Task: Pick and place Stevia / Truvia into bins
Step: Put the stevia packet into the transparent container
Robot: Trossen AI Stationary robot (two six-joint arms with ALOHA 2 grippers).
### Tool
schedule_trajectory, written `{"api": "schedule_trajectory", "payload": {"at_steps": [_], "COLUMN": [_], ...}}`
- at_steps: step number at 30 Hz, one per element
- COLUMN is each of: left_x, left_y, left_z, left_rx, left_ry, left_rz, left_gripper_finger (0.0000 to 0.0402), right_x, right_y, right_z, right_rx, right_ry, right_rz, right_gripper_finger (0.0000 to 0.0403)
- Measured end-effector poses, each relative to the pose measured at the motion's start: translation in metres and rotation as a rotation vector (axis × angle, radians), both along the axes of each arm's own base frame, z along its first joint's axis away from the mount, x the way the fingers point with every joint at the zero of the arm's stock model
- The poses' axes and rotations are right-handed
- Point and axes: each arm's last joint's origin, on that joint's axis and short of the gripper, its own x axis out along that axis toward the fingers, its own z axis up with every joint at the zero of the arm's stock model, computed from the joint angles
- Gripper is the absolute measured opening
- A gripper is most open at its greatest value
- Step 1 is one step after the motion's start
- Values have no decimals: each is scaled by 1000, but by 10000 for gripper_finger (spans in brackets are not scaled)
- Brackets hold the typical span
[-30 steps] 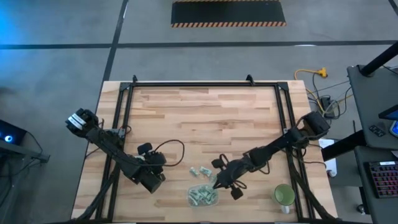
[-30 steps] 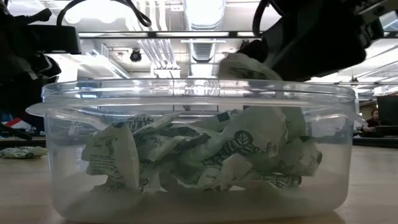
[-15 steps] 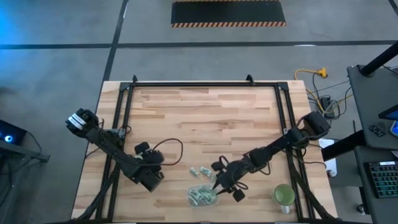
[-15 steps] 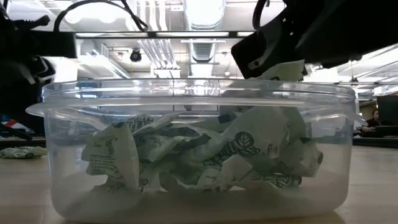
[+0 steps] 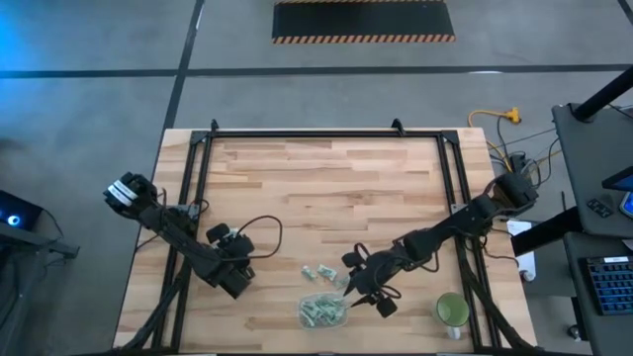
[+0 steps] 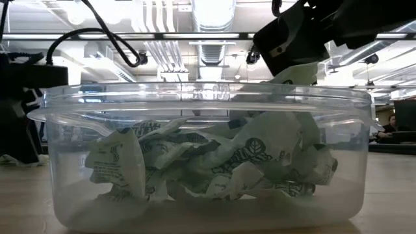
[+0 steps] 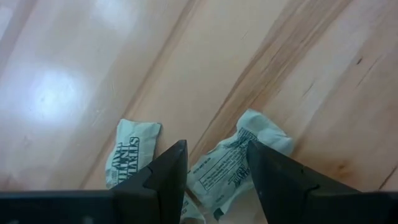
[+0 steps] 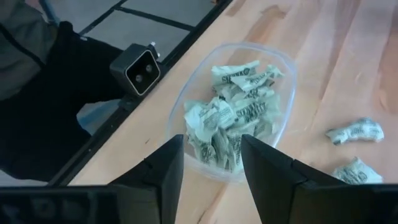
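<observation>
The robot's right gripper is hanging over the clear bin (image 5: pixel 322 311), so it should move away before the left gripper brings the sachet at its fingers (image 7: pixel 231 163) into the bin.
The clear bin (image 5: pixel 321 311) stands near the table's near edge, holding several crumpled green-and-white Stevia sachets (image 8: pixel 231 115). One sachet (image 6: pixel 296 73) pokes above the bin's rim (image 6: pixel 201 107). My right gripper (image 5: pixel 353 288) hangs open just over the bin's right part (image 8: pixel 280 93), with nothing between its fingers. Two loose sachets (image 5: pixel 317 272) lie flat on the wood just beyond the bin. My left gripper (image 5: pixel 232 280) is low at the table's left, open. Two sachets (image 7: pixel 132 151) (image 7: pixel 239 163) lie flat on the table just ahead of its fingers.
A round green cup (image 5: pixel 452 310) stands at the near right. The low camera's grey box (image 8: pixel 142 71) sits at the near edge by the bin. Black frame rails (image 5: pixel 198 178) run along the table's sides. Bare wood fills the far half (image 5: pixel 326 188).
My right gripper has opened over the bin and let go of the sachet it carried, which now rests on the pile. The gripper has risen a little. My left gripper, still open, has drawn back a little toward the table's left edge.
</observation>
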Motion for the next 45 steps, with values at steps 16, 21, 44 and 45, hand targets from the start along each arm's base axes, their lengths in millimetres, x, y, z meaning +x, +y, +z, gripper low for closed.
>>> {"api": "schedule_trajectory", "payload": {"at_steps": [16, 21, 44, 45], "left_x": [3, 3, 78, 82], "left_y": [-6, -7, -61, -64], "left_z": [11, 12, 79, 79], "left_rx": [-208, -212, -129, -117], "left_ry": [-63, -63, -770, -803], "left_rz": [26, 5, -750, -810], "left_gripper_finger": [69, 7, 1, 1], "right_x": [-8, -9, -31, -32], "right_y": [-4, -5, -36, -36], "right_z": [4, 3, -15, -15], "right_rx": [-31, -41, -503, -502], "right_ry": [55, 75, 253, 253], "right_rz": [-23, -25, -593, -593], "right_gripper_finger": [131, 130, 97, 96]}}
